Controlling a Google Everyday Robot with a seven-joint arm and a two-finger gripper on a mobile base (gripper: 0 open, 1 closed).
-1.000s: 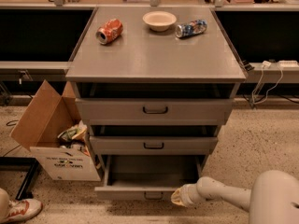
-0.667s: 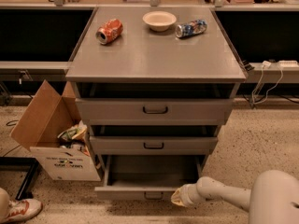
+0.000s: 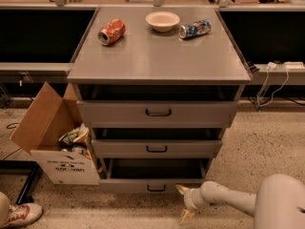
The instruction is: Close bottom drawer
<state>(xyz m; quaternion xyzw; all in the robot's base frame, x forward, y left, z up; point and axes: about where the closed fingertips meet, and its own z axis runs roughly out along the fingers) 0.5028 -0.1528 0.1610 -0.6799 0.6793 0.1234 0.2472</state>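
Observation:
My gripper is open and only its upper finger is at the drawer front's lower edge point(image 3: 174, 192), so next I shut its fingers, lift them and push the front point(image 3: 178, 186).
The bottom drawer point(image 3: 128, 185) of the grey cabinet point(image 3: 157, 56) stands partly open, with its dark tray showing behind the flat front and its small loop handle point(image 3: 156, 188). My gripper point(image 3: 183, 203) is low on the floor side, just right of the handle and in front of the drawer. It is open and empty. Its upper fingertip point(image 3: 181, 190) is at the drawer front's lower edge, and the other fingertip points down at the floor. The middle drawer point(image 3: 157, 148) and top drawer point(image 3: 157, 112) also stand a little open.
An open cardboard box point(image 3: 57, 147) of rubbish stands left of the cabinet. An orange can point(image 3: 112, 31), a white bowl point(image 3: 162, 20) and a blue can point(image 3: 195, 28) lie on top. A shoe point(image 3: 21, 213) is at the bottom left. Cables point(image 3: 274, 80) hang at the right.
The bottom drawer's front has slid in towards the cabinet. My gripper has stayed close to it, by the lower right of the front.

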